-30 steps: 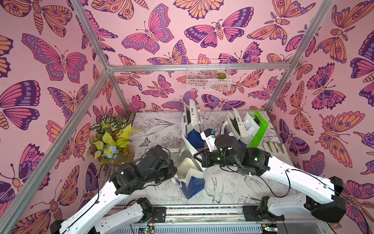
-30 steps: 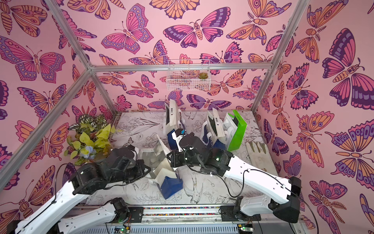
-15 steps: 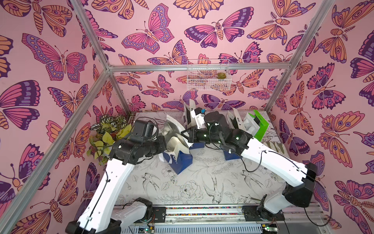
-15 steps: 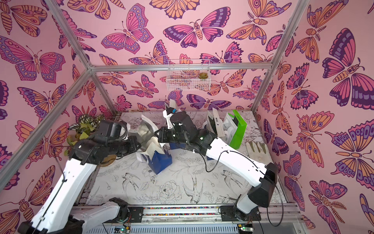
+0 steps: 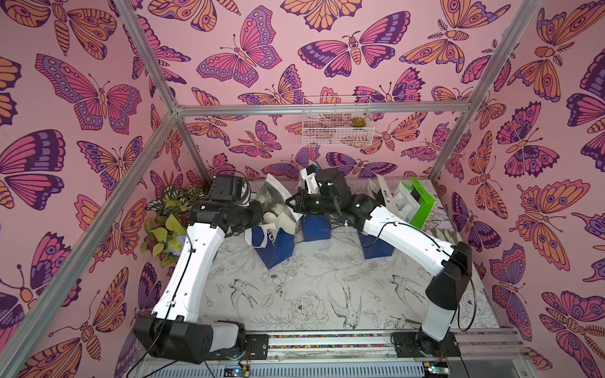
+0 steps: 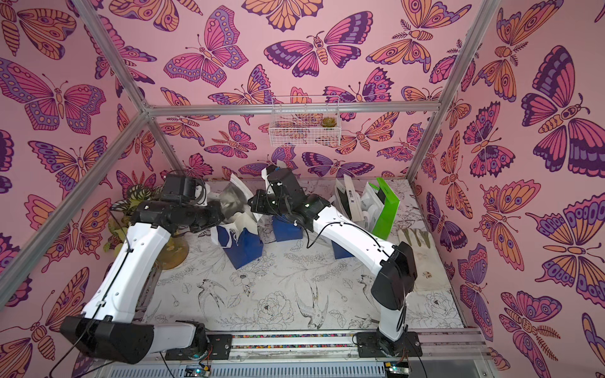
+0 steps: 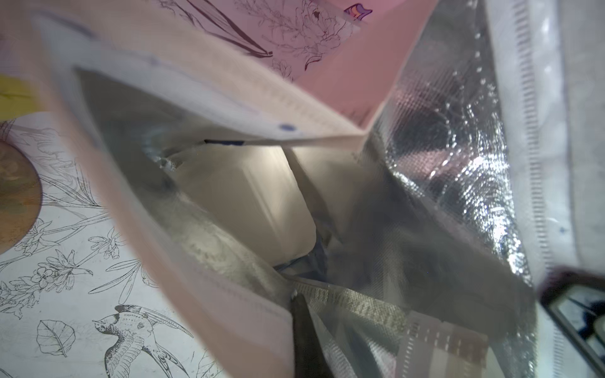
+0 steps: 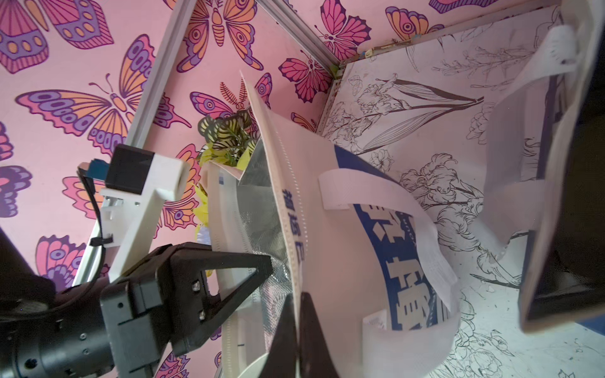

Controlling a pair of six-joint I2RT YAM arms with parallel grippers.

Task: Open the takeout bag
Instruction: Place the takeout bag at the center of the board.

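My left gripper is spreading the takeout bag's rims wide apart above the pale container (image 7: 261,205) and should keep spreading its rim (image 7: 255,308) until the bag stays open, then release.
The takeout bag (image 5: 276,250) (image 6: 244,250) is blue and white with a silver lining and stands at the back left of the table. Its mouth is spread between my two grippers. My left gripper (image 5: 262,218) (image 7: 299,314) is shut on the bag's left rim, with one dark finger (image 7: 304,340) showing against the lining. My right gripper (image 5: 290,203) (image 8: 298,314) is shut on the opposite rim, and the white fabric runs up between its two dark fingers (image 8: 312,330). A pale container (image 7: 248,203) lies inside the bag. The left gripper (image 8: 262,265) also shows in the right wrist view.
Two more blue bags (image 5: 316,227) (image 5: 376,250) stand behind and to the right, partly under the right arm. A green board (image 5: 422,206) leans at the back right. A potted plant (image 5: 168,222) fills the back left corner. A pale cloth with green leaf shapes (image 6: 422,258) lies by the right wall.
Both arms have carried the bag from the table's front centre toward the back left. Both grips have held, and the bag's mouth is spread about as wide as before.
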